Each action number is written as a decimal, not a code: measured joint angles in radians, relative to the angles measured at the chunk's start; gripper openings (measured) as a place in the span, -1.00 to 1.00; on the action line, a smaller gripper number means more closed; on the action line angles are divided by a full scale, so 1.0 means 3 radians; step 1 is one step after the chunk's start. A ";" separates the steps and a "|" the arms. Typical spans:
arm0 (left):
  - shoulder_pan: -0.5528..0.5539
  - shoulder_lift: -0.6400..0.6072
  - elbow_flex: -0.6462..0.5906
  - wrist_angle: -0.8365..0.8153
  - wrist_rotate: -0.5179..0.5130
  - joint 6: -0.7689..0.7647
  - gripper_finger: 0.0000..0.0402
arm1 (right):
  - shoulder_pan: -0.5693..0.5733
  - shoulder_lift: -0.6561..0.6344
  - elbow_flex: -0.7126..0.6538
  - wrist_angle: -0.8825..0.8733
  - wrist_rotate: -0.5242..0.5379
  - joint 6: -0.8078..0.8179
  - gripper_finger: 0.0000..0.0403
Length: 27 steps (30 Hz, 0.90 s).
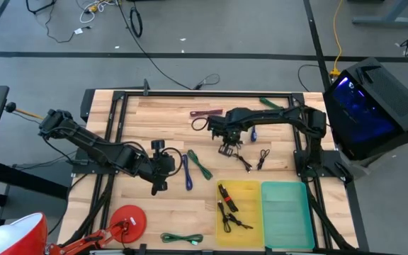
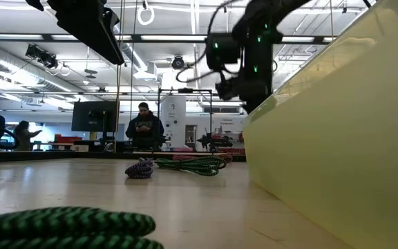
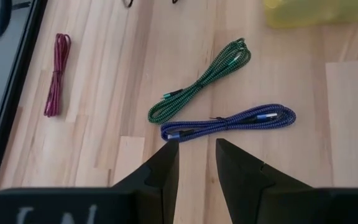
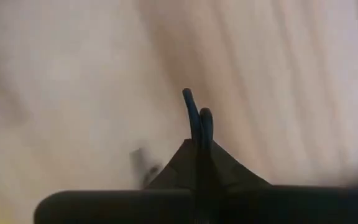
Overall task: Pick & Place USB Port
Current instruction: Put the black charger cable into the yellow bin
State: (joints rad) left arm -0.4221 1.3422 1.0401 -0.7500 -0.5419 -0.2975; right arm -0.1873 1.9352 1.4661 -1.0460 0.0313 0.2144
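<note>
The black cable (image 4: 198, 121) hangs clear of the wood and there are black cables in the yellow tray (image 1: 248, 205), so the robot's right gripper should keep going over that tray and let go there.
My right gripper (image 1: 227, 140) is over the middle of the table, lifted off the wood, and shut on a black USB cable (image 1: 227, 149); in the low view it hangs high (image 2: 246, 83). My left gripper (image 1: 160, 172) is open, hovering left of the blue braided cable (image 3: 229, 122) and the green braided cable (image 3: 201, 81), touching neither; its fingers (image 3: 194, 152) stand just short of the blue cable's plug end. Both those cables lie flat on the wood. The yellow tray (image 1: 248, 190) holds black cables (image 1: 229, 205). My right gripper pinches the black cable between its two shut fingers, coming from above. A short dark loop of the cable (image 4: 195, 118) sticks out past the fingertips. The rest of the bundle (image 1: 227, 149) hangs below the fingers, clear of the table.
A green tray (image 1: 285, 205) sits right of the yellow one. More cables lie about: red (image 1: 205, 112) and green (image 1: 271, 104) at the far side, two black (image 1: 245, 163) (image 1: 263, 157) near the trays, green (image 1: 181, 239) at the near edge. A person (image 2: 144, 128) stands beyond the table.
</note>
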 joint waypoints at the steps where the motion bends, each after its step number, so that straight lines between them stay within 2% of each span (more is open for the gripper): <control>1: 0.0000 0.0000 0.0000 -0.0012 0.0000 -0.0029 -0.44 | 0.0067 -0.0010 0.0062 -0.0090 -0.0069 0.0141 -0.98; 7: -0.0015 0.0000 0.0000 -0.0148 0.0026 -0.0295 -0.44 | 0.0644 -0.0112 0.0362 -0.0346 -0.0561 0.1016 -0.99; 11: -0.0056 0.0000 0.0000 -0.0246 0.0028 -0.0504 -0.44 | 0.1109 -0.0232 0.0420 -0.0249 -0.0640 0.1541 -0.99; 15: -0.0125 0.0000 0.0000 -0.0294 0.0030 -0.0746 -0.44 | 0.1593 -0.0354 0.0421 -0.0071 -0.0572 0.2211 -0.99; 20: -0.0269 0.0000 0.0000 -0.0289 0.0026 -0.1086 -0.44 | 0.2184 -0.0395 0.0421 0.0148 -0.0207 0.3105 -0.99; 27: -0.0500 0.0000 0.0000 -0.0287 -0.0142 -0.1428 -0.44 | 0.2920 -0.0391 0.0421 0.0294 0.0805 0.4081 -0.99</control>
State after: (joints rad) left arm -0.5722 1.3422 1.0401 -0.8362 -0.5845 -0.7260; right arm 0.6889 1.8177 1.5925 -0.9577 0.2729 1.4388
